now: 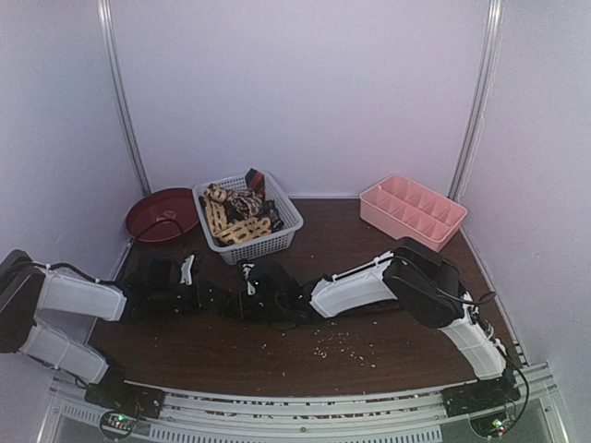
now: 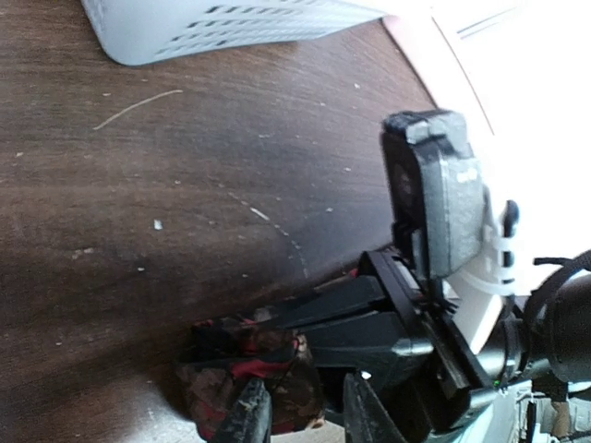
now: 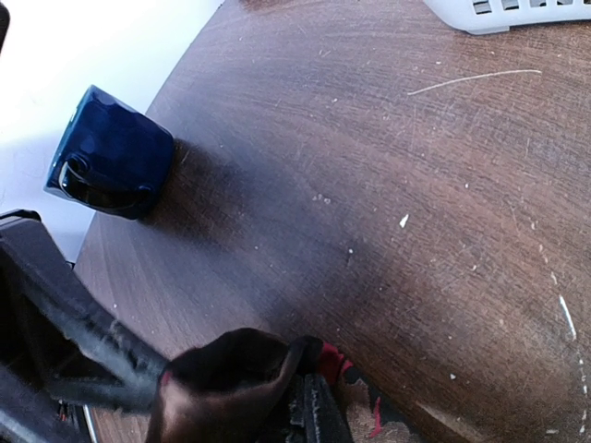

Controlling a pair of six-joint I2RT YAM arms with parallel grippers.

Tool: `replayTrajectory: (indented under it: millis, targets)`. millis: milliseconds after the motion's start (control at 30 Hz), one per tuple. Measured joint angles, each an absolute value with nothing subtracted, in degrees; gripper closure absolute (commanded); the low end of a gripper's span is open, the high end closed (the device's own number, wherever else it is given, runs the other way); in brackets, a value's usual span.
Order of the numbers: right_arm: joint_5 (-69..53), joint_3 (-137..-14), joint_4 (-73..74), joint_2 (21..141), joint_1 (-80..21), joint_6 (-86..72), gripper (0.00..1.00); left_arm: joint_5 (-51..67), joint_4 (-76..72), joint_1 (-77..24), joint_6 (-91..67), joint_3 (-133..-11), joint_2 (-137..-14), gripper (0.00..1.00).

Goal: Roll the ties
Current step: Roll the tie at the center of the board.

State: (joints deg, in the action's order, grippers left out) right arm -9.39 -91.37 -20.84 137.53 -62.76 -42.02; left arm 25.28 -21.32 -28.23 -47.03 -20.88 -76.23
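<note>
Next, I pinch the folded end [image 2: 263, 369] flat with my left gripper before my right gripper moves along the tie, because the tie's end fold [image 3: 242, 360] is bulging open next to my right gripper.
A long dark red and brown patterned tie [image 2: 242, 377] lies on the brown table, its end bunched up between my two grippers, which meet left of the middle of the table. My left gripper [image 2: 305, 413] is open, its fingers [image 2: 247, 417] standing either side of the tie's bunched-up end with a gap on the right. From the opposite side my right gripper [image 3: 309, 411] is shut on the same tie [image 3: 231, 378], a red fold showing beside its tip. In the top view the left gripper [image 1: 218, 295] and right gripper [image 1: 255, 293] hide the bunched-up end. More ties [image 1: 238, 210], tan-patterned and dark, fill the white basket [image 1: 277, 238].
A dark red plate [image 1: 164, 214] lies at the back left and a pink divided tray [image 1: 413, 210] at the back right. A small dark blue mug [image 3: 111, 152] stands near the table's left edge. Pale crumbs [image 1: 343, 343] dot the front of the table.
</note>
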Motion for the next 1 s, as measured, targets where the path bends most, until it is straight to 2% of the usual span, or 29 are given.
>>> replayTrajectory:
  millis: [167, 400, 433, 533, 600, 1000]
  targets:
    - [-9.39, -91.07, -21.47, 137.53, -62.76, -42.28, 1.0, 19.57, -15.55, -28.25, -46.41, -21.89, -74.74, 0.71]
    - [-9.37, -90.78, -22.0, 137.53, -62.76, -42.39, 1.0, 5.32, -0.25, -28.34, -45.47, -26.48, -68.9, 0.69]
    - [-9.37, -90.78, -22.0, 137.53, -62.76, -42.39, 1.0, 3.73, 1.43, -28.34, -45.47, -26.94, -68.4, 0.72]
    - [-9.3, -90.78, -22.0, 137.53, -62.76, -42.39, 1.0, -0.3, 6.37, -28.34, -45.47, -28.01, -67.13, 0.91]
    - [-9.23, -90.78, -22.0, 137.53, -62.76, -42.37, 1.0, -2.66, 9.43, -28.34, -45.17, -28.51, -66.59, 1.0]
    - [-8.97, -90.7, -22.04, 137.51, -62.76, -42.24, 1.0, -1.89, 9.69, -28.34, -43.94, -28.75, -73.1, 1.0]
